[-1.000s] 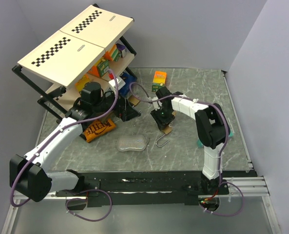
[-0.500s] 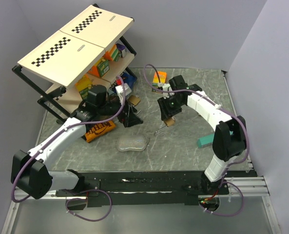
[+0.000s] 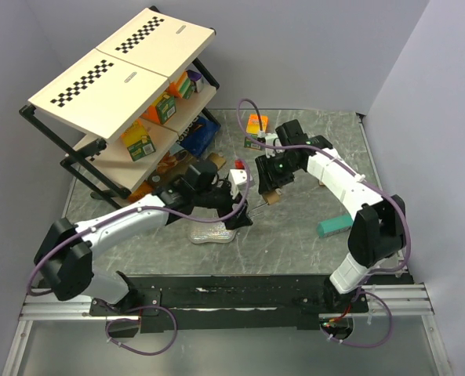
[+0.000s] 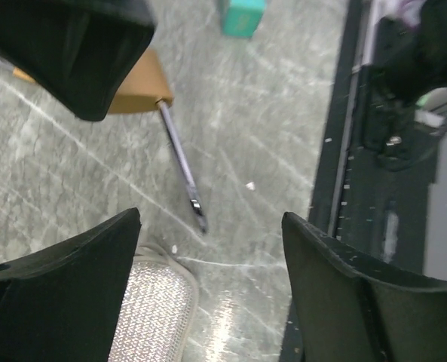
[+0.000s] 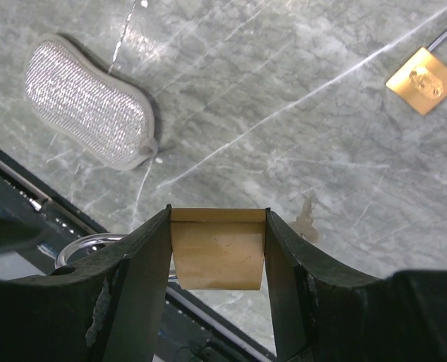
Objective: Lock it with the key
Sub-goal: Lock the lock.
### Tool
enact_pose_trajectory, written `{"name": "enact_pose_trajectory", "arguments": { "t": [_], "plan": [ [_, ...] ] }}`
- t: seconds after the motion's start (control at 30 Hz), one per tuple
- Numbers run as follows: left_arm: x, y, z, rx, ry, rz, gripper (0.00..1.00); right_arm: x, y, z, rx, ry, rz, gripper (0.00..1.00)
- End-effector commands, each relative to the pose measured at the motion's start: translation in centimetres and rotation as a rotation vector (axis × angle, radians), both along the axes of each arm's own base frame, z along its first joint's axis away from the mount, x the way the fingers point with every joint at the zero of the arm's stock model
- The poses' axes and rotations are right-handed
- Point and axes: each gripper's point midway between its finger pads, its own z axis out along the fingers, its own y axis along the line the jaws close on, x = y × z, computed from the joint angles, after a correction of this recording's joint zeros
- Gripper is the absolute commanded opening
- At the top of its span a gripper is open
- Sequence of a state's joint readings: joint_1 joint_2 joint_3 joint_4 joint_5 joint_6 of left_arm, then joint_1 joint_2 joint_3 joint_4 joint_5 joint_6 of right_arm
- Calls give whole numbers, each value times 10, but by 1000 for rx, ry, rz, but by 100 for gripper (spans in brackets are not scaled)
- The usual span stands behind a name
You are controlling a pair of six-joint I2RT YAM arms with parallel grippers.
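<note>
Next, I take the shackle [image 3: 257, 207] with my left gripper and then bring my right gripper in from the key's end, because my right gripper is pinching the padlock's body [image 3: 271, 197] from above.
My right gripper [image 5: 218, 226] is shut on the body of a brass padlock [image 5: 218, 256] and holds it above the marble table; in the top view the gripper [image 3: 270, 188] is mid-table. The padlock's steel shackle [image 4: 182, 170] sticks out open to the left of the body [image 4: 136, 87]. My left gripper [image 4: 210, 220] is open and empty, just to the left of the shackle, over the edge of a silver mesh pouch [image 4: 151, 317]; it also shows in the top view [image 3: 238, 213].
A second brass padlock [image 5: 424, 81] lies on the table. The silver pouch [image 3: 214, 231] is beside the left gripper. A shelf rack [image 3: 122, 78] with boxes stands at the back left. An orange box [image 3: 256, 123] is at the back, a teal block [image 3: 336, 225] at the right.
My left arm has swung from the shelf rack to the right, to just left of the padlock. My right gripper has lifted the padlock off the table and carried it back a little.
</note>
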State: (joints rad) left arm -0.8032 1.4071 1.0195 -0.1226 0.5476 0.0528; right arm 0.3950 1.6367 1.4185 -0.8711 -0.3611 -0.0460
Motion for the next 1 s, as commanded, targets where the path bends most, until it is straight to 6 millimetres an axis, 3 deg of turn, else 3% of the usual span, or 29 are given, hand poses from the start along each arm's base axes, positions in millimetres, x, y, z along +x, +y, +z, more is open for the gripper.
{"name": "enact_pose_trajectory", "arguments": {
  "t": [0.0,0.23,0.53,0.7,0.77,0.83,0.87,0.97],
  "plan": [
    [20,-10,-1,28,-104,66,78,-12,5,38,78,-61,-4,0],
    [26,-22,-13,51,-116,93,70,-14,8,38,92,-50,-2,0],
    [32,-38,-13,27,-126,119,49,-14,8,39,96,-51,-1,0],
    [33,-39,-11,20,-125,128,5,-17,11,40,109,-45,9,0],
    [35,-37,-10,22,-109,147,1,-17,13,44,127,-46,16,0],
    [31,-37,-5,14,-99,133,1,-16,12,49,142,-52,16,16],
    [27,-33,-1,15,-97,125,1,-14,11,53,157,-57,12,45],
    [15,-28,17,-30,-87,82,1,-7,0,67,197,-92,-12,84]
  ]
}}
